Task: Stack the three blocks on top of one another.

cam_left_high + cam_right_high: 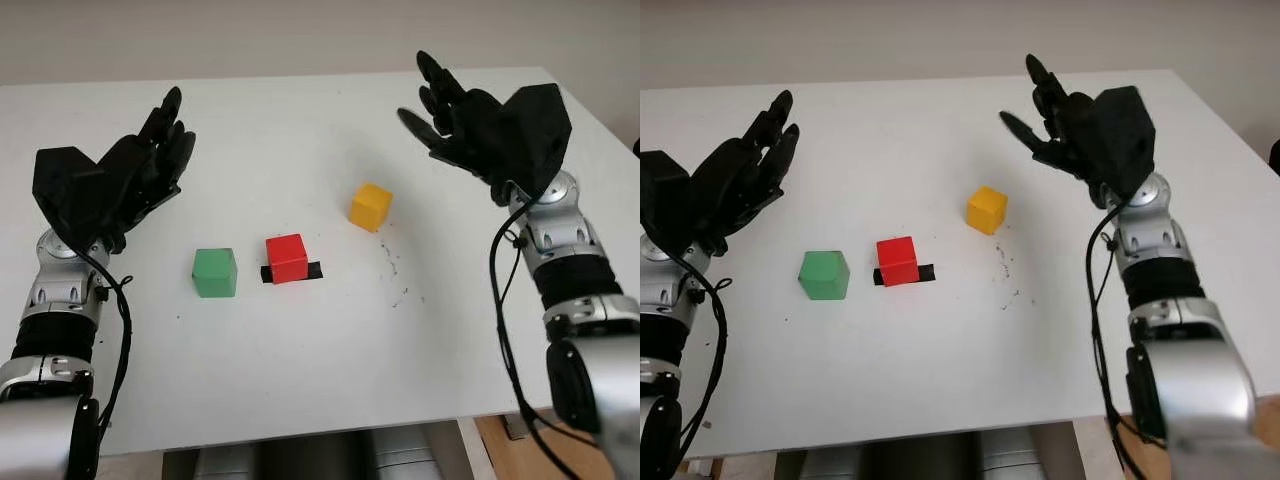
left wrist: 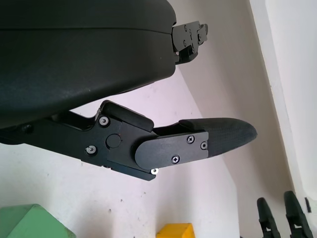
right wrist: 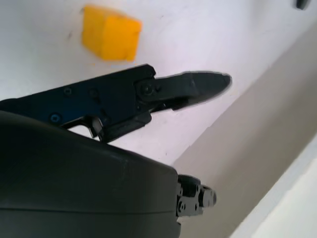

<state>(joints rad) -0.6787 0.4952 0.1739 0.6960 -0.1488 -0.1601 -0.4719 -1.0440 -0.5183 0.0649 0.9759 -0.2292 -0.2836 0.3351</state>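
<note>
My gripper will make the red block (image 1: 287, 258) turn a little when it puts the yellow block on top, because the black tape (image 1: 315, 270) only passes under the red block.
Three blocks lie apart on the white table (image 1: 300, 380). The green block (image 1: 215, 272) is on the left. Beside it, the red block (image 1: 287, 257) sits on a black tape mark (image 1: 314, 271). The yellow block (image 1: 371, 206) lies farther back and to the right. My left hand (image 1: 155, 150) is open, raised above the table behind and left of the green block. My right hand (image 1: 450, 110) is open too, held up behind and right of the yellow block. Neither hand touches a block. The yellow block (image 3: 110, 38) appears in the right wrist view, past a finger (image 3: 198, 87).
Small dark specks (image 1: 395, 270) mark the table right of the red block. The table's front edge (image 1: 300, 432) runs near the bottom, its right edge (image 1: 600, 120) behind my right arm. A pale wall (image 1: 300, 35) stands behind the table.
</note>
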